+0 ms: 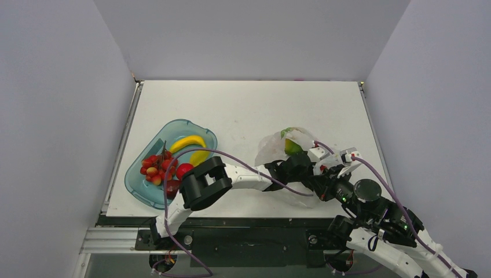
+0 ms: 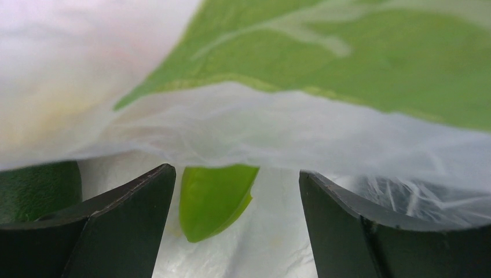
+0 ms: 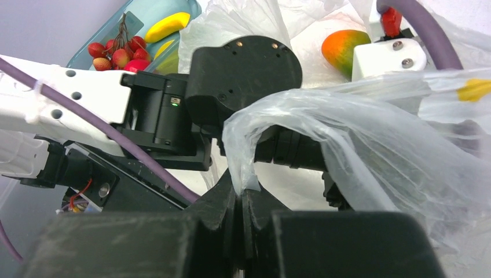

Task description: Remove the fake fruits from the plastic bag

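Observation:
My left gripper is still to close on the green fruit piece (image 2: 215,204), but the bag's film (image 2: 249,130) droops over it, so next I back clear of the film first.
The plastic bag (image 1: 271,148) lies crumpled right of the table's middle, with an orange-green mango (image 1: 292,146) in its far part. My left gripper (image 2: 236,174) is inside the bag and open. A bright green fruit piece (image 2: 213,200) lies between its fingers, close to the left finger and not gripped. A dark green piece (image 2: 35,191) shows at the left edge. Bag film with a green print (image 2: 347,58) hangs over the fingers. My right gripper (image 3: 242,194) is shut on a pinch of the bag's film (image 3: 359,133) and holds it up. The mango (image 3: 344,49) lies beyond.
A teal oval tray (image 1: 139,191) at the table's left holds a yellow banana (image 1: 187,142), a red apple (image 1: 184,169) and a cluster of small red berries (image 1: 153,168). The left arm's black wrist (image 3: 243,69) sits right in front of the right gripper. Grey walls enclose the table.

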Robot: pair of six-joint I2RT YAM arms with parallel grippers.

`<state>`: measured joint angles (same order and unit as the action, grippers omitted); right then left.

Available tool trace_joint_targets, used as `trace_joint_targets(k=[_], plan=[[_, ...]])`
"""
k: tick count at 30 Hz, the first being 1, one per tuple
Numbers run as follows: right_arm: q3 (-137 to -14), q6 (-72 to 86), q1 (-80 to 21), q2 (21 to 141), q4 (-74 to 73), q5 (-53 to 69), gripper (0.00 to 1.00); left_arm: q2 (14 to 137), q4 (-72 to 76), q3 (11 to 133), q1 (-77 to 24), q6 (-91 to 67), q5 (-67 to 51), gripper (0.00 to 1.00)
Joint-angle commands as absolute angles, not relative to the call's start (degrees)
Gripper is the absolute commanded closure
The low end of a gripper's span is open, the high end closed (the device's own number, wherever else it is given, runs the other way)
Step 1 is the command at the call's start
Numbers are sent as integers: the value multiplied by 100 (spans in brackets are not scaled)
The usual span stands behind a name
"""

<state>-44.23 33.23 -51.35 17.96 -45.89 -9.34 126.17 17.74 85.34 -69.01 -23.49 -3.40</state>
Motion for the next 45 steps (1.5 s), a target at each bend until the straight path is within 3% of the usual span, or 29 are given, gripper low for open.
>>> trace_joint_targets(k=[1,10,12,15,21,27,32,38,42,45], plan=[[-4451,3261,-5114,1948,-4376,-889,100,12865,2364,8460,-6989,-2514,19,24],[-4482,3635,-5115,1943,-4544,-1398,100,12877,2187,8329,-6896,-2309,213,31],[-4548,3697,-5115,1944,-4615,-1569,100,12846,2006,8314,-6858,-2316,410,36],[-4586,3757,-5115,1889,-4676,-1898,100,12766,1679,8186,-6760,-2451,683,52],[-4504,3864,-5113,1981,-4683,-2341,100,12359,1484,7618,-6566,-2181,588,59],[-4591,3844,-5115,2404,-4653,-2428,100,11827,1181,7365,-6235,-2228,-181,57],[-4308,3731,-5110,2253,-4369,-2378,100,11845,942,7487,-5997,-2230,-697,32],[-4223,3608,-5115,2124,-4225,-2221,100,12401,711,8002,-5974,-2380,-921,24],[-4204,3566,-5121,2169,-4186,-2199,100,12625,381,8268,-6012,-2373,-439,27],[-4187,3634,-5178,2215,-4217,-2247,100,12568,398,8140,-6026,-2388,-177,37]])
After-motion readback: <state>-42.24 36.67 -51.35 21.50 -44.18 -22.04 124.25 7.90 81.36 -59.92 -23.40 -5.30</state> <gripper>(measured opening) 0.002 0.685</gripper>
